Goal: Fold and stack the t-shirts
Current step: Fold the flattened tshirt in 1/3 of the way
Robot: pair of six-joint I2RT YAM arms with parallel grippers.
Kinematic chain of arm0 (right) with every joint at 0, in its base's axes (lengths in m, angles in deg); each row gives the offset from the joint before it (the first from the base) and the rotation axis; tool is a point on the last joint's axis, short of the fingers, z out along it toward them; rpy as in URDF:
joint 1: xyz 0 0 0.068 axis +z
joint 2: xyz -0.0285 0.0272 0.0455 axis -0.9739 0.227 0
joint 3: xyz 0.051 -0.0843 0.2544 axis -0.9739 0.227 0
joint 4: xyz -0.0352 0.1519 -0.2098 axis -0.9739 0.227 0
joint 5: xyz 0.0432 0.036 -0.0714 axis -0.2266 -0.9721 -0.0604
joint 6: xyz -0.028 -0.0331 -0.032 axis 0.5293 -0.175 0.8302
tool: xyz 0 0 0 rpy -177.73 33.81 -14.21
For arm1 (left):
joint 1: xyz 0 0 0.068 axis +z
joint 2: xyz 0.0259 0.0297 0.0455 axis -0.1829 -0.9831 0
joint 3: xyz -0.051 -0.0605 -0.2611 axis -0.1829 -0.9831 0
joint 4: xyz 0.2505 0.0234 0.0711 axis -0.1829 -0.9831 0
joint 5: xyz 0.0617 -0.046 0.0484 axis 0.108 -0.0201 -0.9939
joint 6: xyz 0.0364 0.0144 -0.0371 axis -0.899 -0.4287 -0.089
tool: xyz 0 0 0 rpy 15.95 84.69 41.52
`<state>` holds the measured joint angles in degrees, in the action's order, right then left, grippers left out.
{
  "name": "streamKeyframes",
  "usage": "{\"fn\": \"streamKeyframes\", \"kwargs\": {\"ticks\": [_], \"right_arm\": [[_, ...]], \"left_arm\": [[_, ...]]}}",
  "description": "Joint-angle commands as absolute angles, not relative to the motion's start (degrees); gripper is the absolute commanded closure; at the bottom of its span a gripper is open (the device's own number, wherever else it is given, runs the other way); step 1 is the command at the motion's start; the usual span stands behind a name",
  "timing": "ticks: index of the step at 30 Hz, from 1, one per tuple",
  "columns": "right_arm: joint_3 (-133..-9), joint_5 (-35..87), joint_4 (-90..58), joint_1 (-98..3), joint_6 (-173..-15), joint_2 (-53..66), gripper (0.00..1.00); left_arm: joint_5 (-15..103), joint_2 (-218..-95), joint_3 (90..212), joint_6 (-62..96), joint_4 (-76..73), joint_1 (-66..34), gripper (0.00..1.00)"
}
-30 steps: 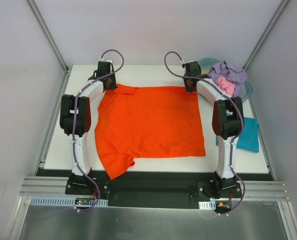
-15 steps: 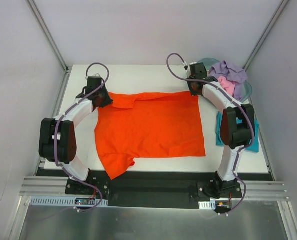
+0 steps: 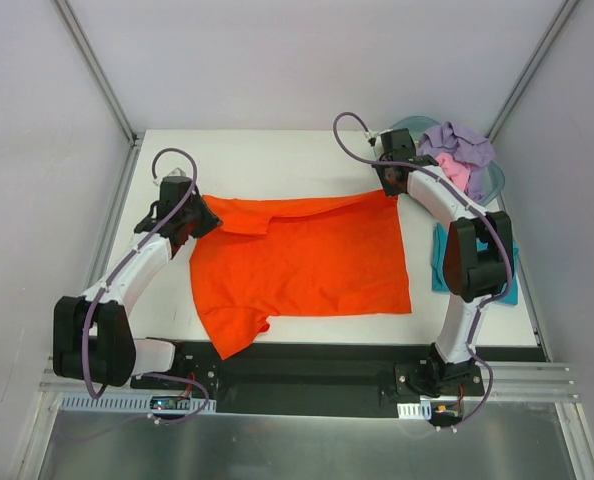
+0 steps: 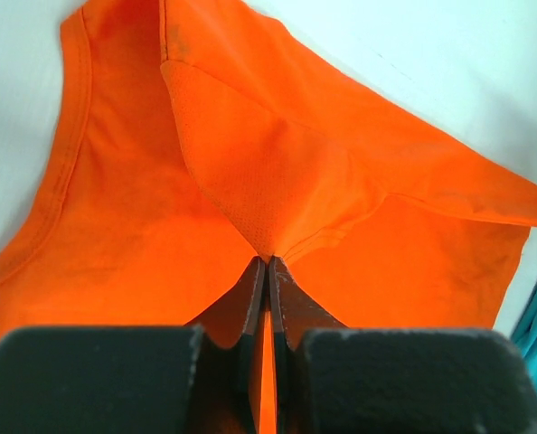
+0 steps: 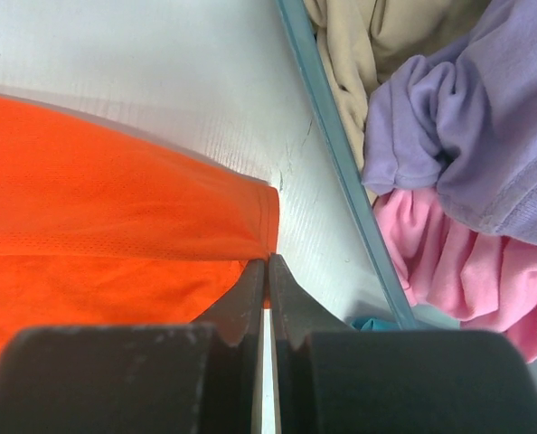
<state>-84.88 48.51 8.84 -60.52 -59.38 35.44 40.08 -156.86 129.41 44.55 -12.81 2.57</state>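
Note:
The orange t-shirt's folded flap (image 3: 345, 204) slants and gets narrower toward the tub, so next my right gripper puts the flap's corner (image 3: 389, 198) down, then grips it again and straightens it.
The bright orange t-shirt (image 3: 297, 262) lies spread on the white table, its far edge lifted and folding toward me. My left gripper (image 3: 199, 217) is shut on its far left corner; in the left wrist view the cloth (image 4: 277, 172) runs taut from the pinch (image 4: 268, 262). My right gripper (image 3: 390, 187) is shut on the far right corner (image 5: 250, 221), pinched at the hem (image 5: 268, 259). Lavender (image 3: 459, 143), pink (image 3: 454, 171) and beige (image 5: 359, 45) shirts fill the tub. A teal shirt (image 3: 497, 268) lies folded at the right edge.
The translucent blue-green tub (image 3: 493, 182) stands at the back right corner; its rim (image 5: 332, 154) runs just right of my right gripper. A sleeve (image 3: 239, 328) of the orange shirt reaches the table's near edge. Grey walls enclose the table.
Both grippers have pulled the shirt's far edge toward the near side, folding it over. The left arm has swung out to the left and toward the near side; the right moved less.

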Motion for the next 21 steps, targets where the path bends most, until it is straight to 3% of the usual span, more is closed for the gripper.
{"fn": "streamKeyframes", "kwargs": {"ticks": [1, 11, 17, 19, 21], "right_arm": [[-84.7, 49.5, 9.6, -60.7, -58.2, 31.2, 0.97], [-82.7, 48.5, 9.8, -60.7, -56.8, 30.4, 0.95], [-76.8, 48.1, 9.5, -60.6, -54.9, 27.5, 0.89], [-75.6, 49.5, 10.3, -60.6, -55.5, 27.4, 0.83], [-74.9, 50.7, 11.8, -60.6, -56.1, 27.3, 0.73]], "left_arm": [[39.2, -152.2, 125.8, 48.7, -14.9, 1.1, 1.0], [38.9, -148.9, 120.5, 51.0, -16.1, -1.3, 1.0], [39.0, -150.0, 118.2, 51.5, -17.1, -1.3, 1.0], [38.7, -150.0, 117.9, 51.1, -17.6, -1.3, 0.95], [39.0, -149.7, 117.7, 50.4, -18.4, -1.3, 0.8]]}}
